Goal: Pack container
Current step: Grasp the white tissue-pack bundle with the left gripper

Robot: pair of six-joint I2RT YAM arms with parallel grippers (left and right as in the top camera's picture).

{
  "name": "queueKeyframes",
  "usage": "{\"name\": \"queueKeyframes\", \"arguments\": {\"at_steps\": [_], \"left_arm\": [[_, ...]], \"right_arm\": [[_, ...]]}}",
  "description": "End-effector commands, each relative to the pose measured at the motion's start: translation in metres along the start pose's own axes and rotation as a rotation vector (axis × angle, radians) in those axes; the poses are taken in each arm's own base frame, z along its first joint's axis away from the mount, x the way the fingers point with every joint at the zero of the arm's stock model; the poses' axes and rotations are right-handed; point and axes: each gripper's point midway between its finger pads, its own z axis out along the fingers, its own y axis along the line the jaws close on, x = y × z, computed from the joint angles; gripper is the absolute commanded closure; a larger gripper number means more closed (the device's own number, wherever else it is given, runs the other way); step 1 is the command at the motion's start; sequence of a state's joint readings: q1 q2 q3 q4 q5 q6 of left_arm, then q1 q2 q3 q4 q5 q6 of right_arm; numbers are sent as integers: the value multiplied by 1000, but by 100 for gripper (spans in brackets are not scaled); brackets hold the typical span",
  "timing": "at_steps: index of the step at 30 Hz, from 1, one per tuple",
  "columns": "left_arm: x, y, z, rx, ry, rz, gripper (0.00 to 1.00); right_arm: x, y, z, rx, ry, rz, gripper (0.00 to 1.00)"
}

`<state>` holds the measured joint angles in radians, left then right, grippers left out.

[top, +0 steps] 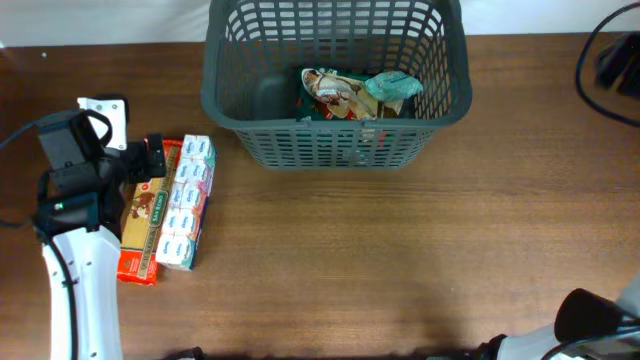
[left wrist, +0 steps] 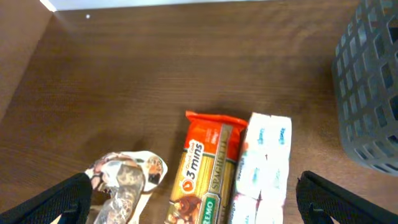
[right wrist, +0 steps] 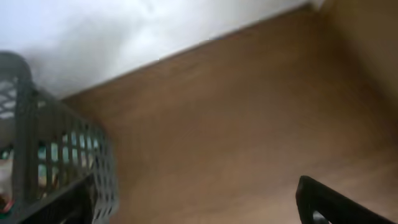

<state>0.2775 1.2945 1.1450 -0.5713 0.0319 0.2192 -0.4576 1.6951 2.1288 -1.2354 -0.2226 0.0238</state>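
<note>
Next, my left gripper takes the white and blue pack [top: 187, 203] and puts it in the container, because the remaining packs [top: 146, 222] lie across the container from my right gripper.
The dark grey container [top: 225, 95] stands at the back middle of the table and holds several snack packets [top: 355, 92]. My left gripper [top: 148, 160] is open and empty, high over three items on the left. In the left wrist view its jaws [left wrist: 194, 190] span a crumpled snack packet [left wrist: 124, 180], an orange spaghetti pack [left wrist: 205, 165] and a white and blue pack [left wrist: 264, 165]. The container's wall [left wrist: 370, 87] is at the right edge. My right gripper [right wrist: 196, 202] is open and empty above bare table, with the container [right wrist: 37, 137] to its left.
The spaghetti pack [top: 140, 225] and the white and blue pack [top: 185, 200] lie side by side near the left edge. The crumpled packet is hidden under my left arm in the overhead view. My right arm [top: 590, 318] sits at the bottom right corner. Black cables [top: 610, 60] lie at the top right.
</note>
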Motion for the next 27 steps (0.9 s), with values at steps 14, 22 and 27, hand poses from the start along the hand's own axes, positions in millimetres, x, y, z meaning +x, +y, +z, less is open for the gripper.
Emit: {"name": "queueKeyframes", "arguments": {"at_steps": [14, 22, 27], "left_arm": [[70, -30, 26, 151, 317, -69, 1], [96, -68, 50, 235, 442, 3, 16], [128, -72, 83, 174, 568, 71, 23]], "right_arm": [[17, 3, 13, -40, 62, 42, 1], [17, 3, 13, -40, 62, 42, 1], [17, 3, 13, -40, 62, 42, 1]]}}
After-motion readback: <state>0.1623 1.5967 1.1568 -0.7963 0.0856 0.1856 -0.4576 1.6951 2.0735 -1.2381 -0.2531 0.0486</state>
